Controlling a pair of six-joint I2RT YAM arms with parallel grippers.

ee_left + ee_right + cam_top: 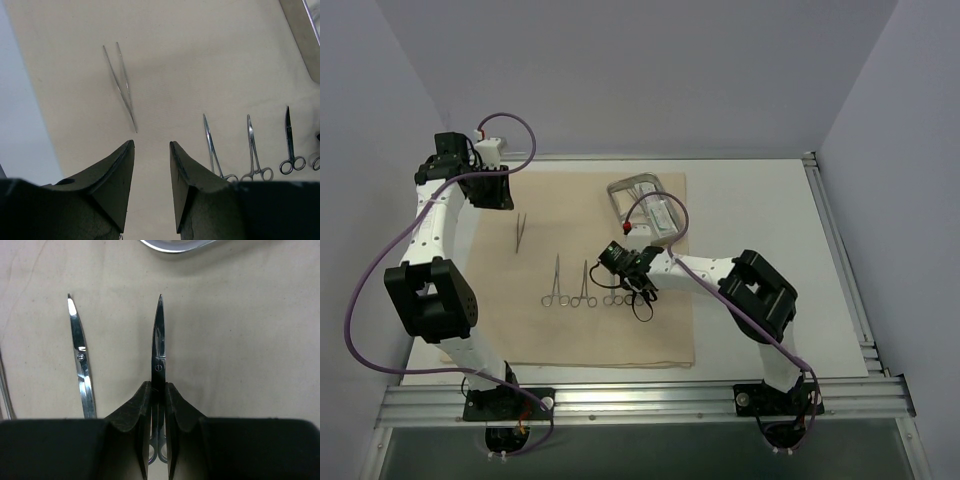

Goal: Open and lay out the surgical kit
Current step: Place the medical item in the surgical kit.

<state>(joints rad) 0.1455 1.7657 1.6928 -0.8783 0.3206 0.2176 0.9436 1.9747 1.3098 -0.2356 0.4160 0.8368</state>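
The held scissors are hanging above clear cloth, parallel to the row's scissors. The robot's right gripper continues to lower the held scissors until they lie flat, and will then open.
The beige cloth wrap lies spread flat. The steel tray sits at its far right with clear packets in it. Tweezers lie at the far left. Two forceps and one pair of scissors lie in a row. My right gripper is shut on a second pair of scissors, just right of that row and low over the cloth. My left gripper is open and empty above the cloth near the tweezers. I cannot make out gauze pads.
The tray's rim lies just beyond the held scissors' tip. The white table extends right of the cloth, bounded by a metal rail. Bare cloth lies in front of the instrument row.
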